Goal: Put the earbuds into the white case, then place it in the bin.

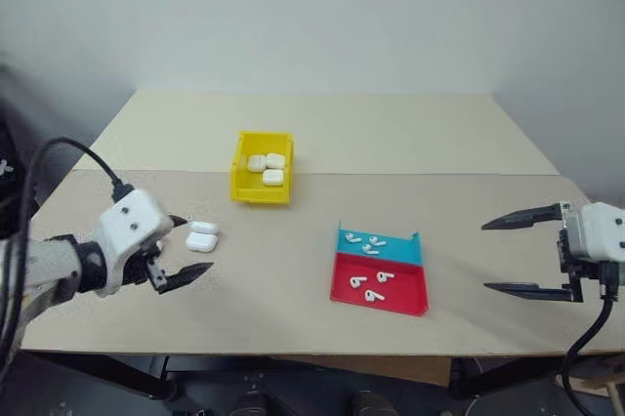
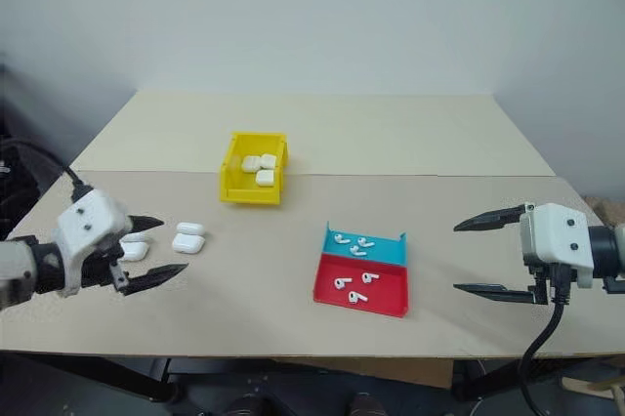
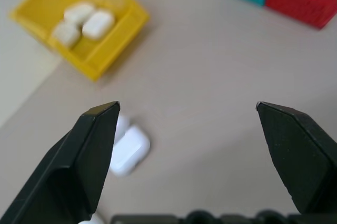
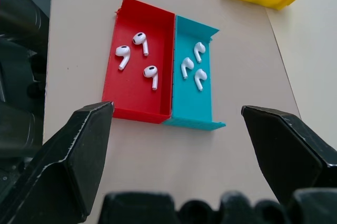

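Observation:
The white case [image 2: 134, 248] nearest my left gripper lies clear of its neighbour, so I should keep bringing the open fingers toward the case's sides [image 2: 145, 251] until they enclose it.
Earbuds [image 4: 138, 50] lie in a flat red and blue tray [image 1: 402, 291], three in each half. One white case with its lid open sits on the table, just beyond my left gripper [image 1: 192, 245], which is open and empty and hangs slightly above the table. This case [image 3: 129, 150] shows beside a left finger in the left wrist view. Another case [image 2: 134, 251] is partly hidden behind that gripper. The yellow bin [image 1: 261, 192] stands further back and holds three white cases. My right gripper [image 1: 486, 257] is open and empty, right of the tray and above the table.
The table is two tan surfaces joined by a seam running beneath the yellow bin [image 2: 252, 193]. The tray [image 2: 376, 301] sits near the front edge. A black cable [image 1: 83, 154] loops over my left wrist. A pale wall rises behind the table.

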